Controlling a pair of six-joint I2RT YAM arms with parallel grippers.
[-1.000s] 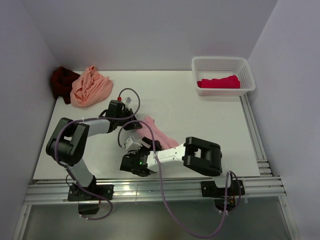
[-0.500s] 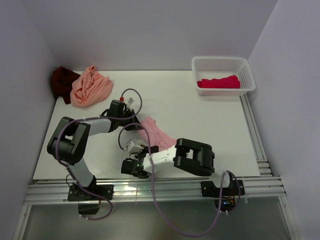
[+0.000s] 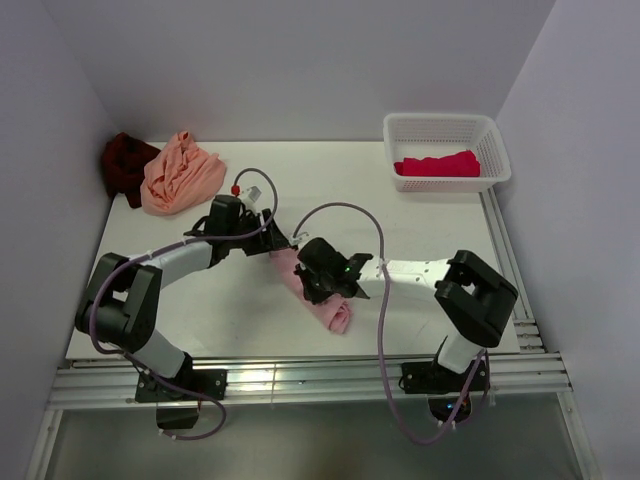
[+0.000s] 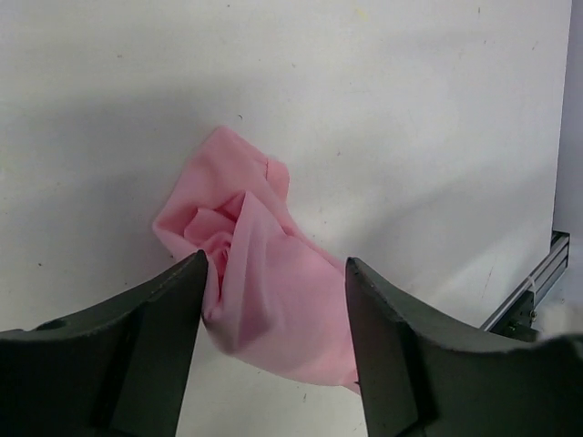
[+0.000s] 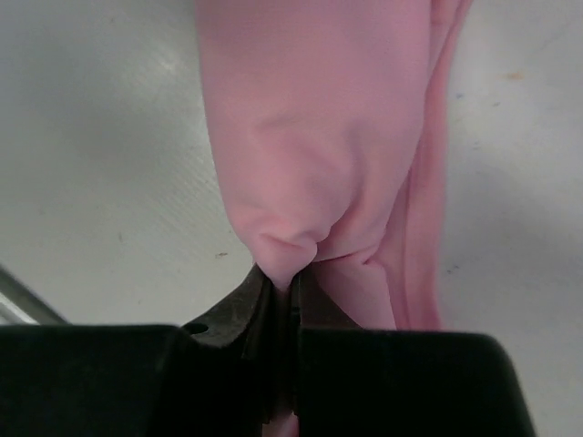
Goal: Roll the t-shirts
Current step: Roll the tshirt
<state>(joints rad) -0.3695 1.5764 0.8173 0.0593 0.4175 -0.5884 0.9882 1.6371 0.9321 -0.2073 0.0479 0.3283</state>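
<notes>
The light pink t-shirt is slanted, with my right gripper at its middle. My left gripper should pinch the t-shirt's far end, and my right gripper should pinch its near end.
The light pink t-shirt lies as a loose roll on the white table, running from the middle toward the near edge. My left gripper stands open at its far end. In the left wrist view the left gripper has its jaws apart on either side of the pink cloth without squeezing it. My right gripper sits over the middle of the roll. The right wrist view shows the right gripper shut on a pinched fold of the t-shirt.
A peach-orange t-shirt and a dark maroon one lie heaped at the back left corner. A white lattice basket at the back right holds a crimson-pink t-shirt. Metal rails run along the near edge and the right side.
My left gripper has opened and let go of the pink t-shirt. The right arm swung from the near edge up over the shirt, its gripper shut on a fold. The roll's near end shifted toward the near edge.
</notes>
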